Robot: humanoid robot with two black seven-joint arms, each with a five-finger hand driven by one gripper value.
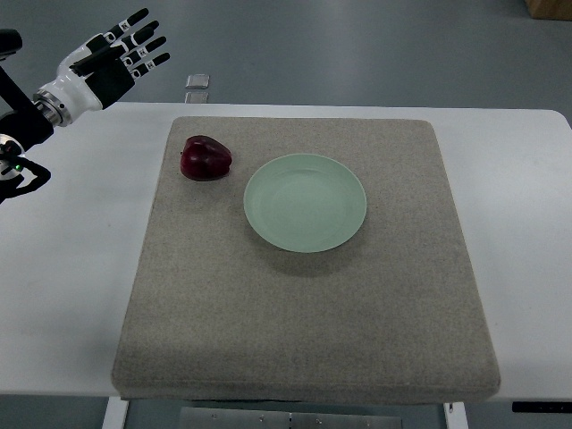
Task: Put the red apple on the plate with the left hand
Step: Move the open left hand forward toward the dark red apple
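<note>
The fingers of the robot's left gripper point beyond the table's far edge [147, 104], so the robot should turn its left gripper and swing it back with thumb and fingers around the apple [206, 158].
A dark red apple [206, 158] lies on the grey mat [304, 313], near its far left corner. A pale green plate [306, 202] sits on the mat just right of the apple, empty. My left hand [123, 52] is raised at the upper left, above the table's far edge, up and to the left of the apple. Its fingers are spread and hold nothing. The right arm is out of view.
The mat lies on a white table [71, 295]. A small grey object [197, 82] lies on the floor beyond the table's far edge. A brown box corner [547, 7] shows at the top right.
</note>
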